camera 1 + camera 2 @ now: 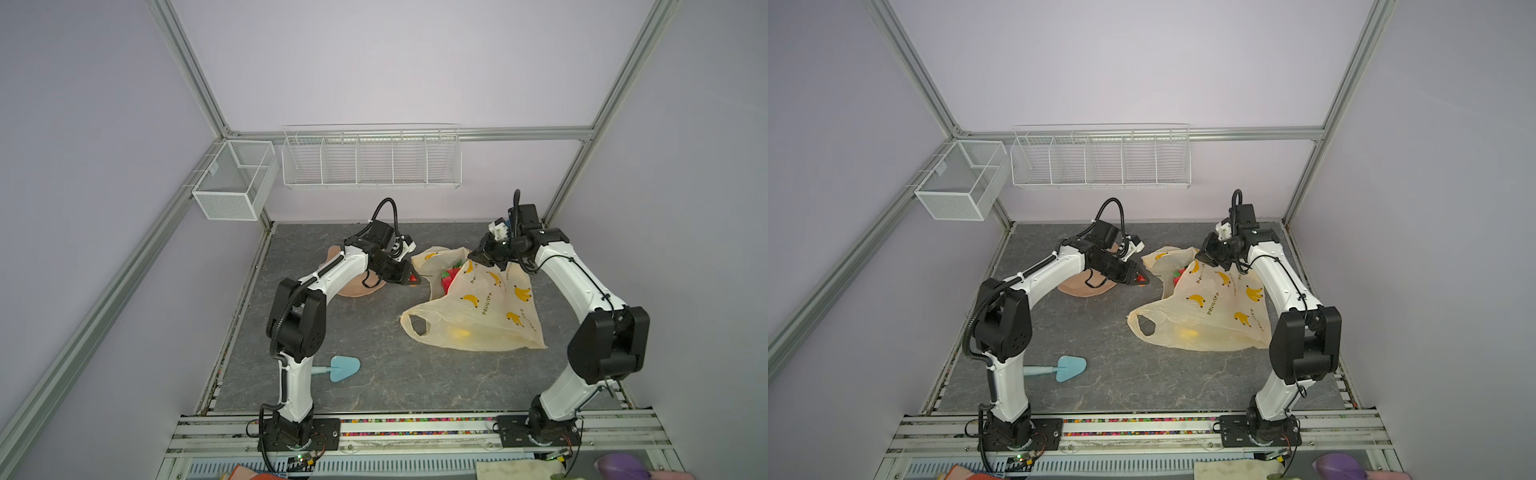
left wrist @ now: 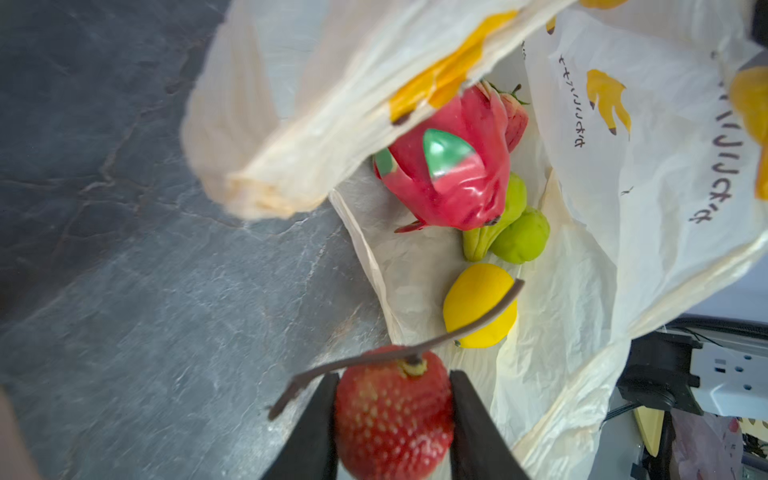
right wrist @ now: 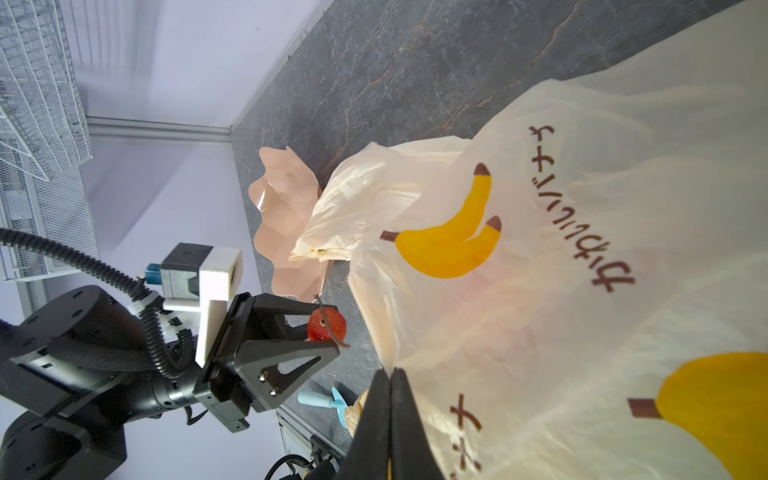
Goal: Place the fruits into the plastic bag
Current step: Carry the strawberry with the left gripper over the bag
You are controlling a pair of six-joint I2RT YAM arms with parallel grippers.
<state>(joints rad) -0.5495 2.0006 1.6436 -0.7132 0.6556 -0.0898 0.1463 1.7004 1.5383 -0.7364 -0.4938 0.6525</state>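
The plastic bag's opening (image 1: 436, 286) is wide open in front of the strawberry, so the left gripper should keep moving in until the strawberry is next to the yellow fruit (image 2: 480, 305), then let go.
My left gripper (image 2: 392, 399) is shut on a red strawberry (image 2: 392, 415) with a thin dark stalk. It holds the berry well above the table at the open mouth of the plastic bag (image 2: 623, 166). Inside the bag lie a red-pink dragon fruit (image 2: 453, 178), another strawberry (image 2: 515, 120), a green pear-like fruit (image 2: 519, 237) and a yellow fruit (image 2: 478, 307). My right gripper (image 3: 390, 374) is shut on the bag's upper edge (image 3: 540, 291) and lifts it. In both top views the bag (image 1: 478, 307) (image 1: 1208, 311) lies right of centre between the two grippers (image 1: 413, 280) (image 1: 478, 259).
A peach scalloped dish (image 1: 353, 291) (image 3: 282, 208) sits under my left arm, left of the bag. A light blue spatula (image 1: 343, 368) lies near the left arm's base. A wire rack (image 1: 370, 160) hangs on the back frame and a mesh basket (image 1: 232, 178) on the left frame.
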